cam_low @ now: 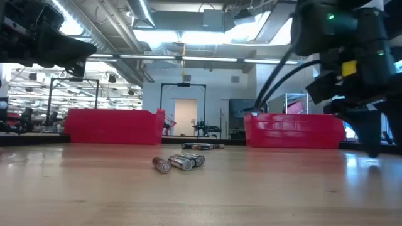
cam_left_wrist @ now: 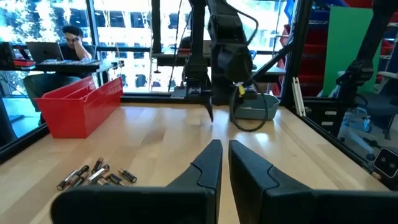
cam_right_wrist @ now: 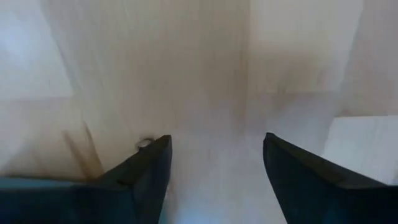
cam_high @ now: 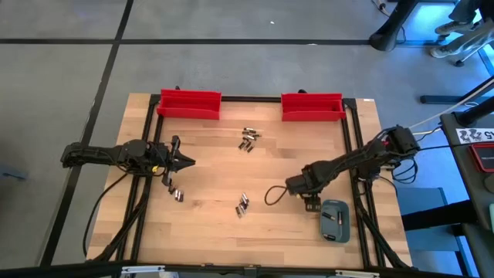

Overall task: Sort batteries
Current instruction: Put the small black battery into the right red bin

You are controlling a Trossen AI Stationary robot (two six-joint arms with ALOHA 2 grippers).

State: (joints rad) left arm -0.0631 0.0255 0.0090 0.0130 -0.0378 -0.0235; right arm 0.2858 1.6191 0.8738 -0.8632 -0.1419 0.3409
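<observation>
Next, I move my right gripper over and close both fingers around the battery, because its silvery end (cam_right_wrist: 144, 143) is by one finger, outside the open gap.
The batteries lie on the wooden table in three small heaps in the high view: one toward the far edge (cam_high: 248, 139), one near the middle (cam_high: 242, 205), and one near the left arm (cam_high: 177, 194). The low view shows the middle heap (cam_low: 179, 163), and the left wrist view shows the far heap (cam_left_wrist: 93, 175). My left gripper (cam_high: 191, 163) hovers level at the table's left, pointing right, slightly open and empty. My right gripper (cam_high: 310, 203) points down at bare wood beside the grey-blue case (cam_high: 335, 220), open (cam_right_wrist: 214, 155). A small silvery speck (cam_right_wrist: 144, 143) sits by one finger.
Two red bins stand at the far edge, one left (cam_high: 189, 103) and one right (cam_high: 312, 106). A dark cable loop (cam_high: 272, 194) lies by the right gripper. A black frame borders the table. Bare wood lies between the heaps. A person sits at a desk (cam_left_wrist: 71, 40) beyond the table.
</observation>
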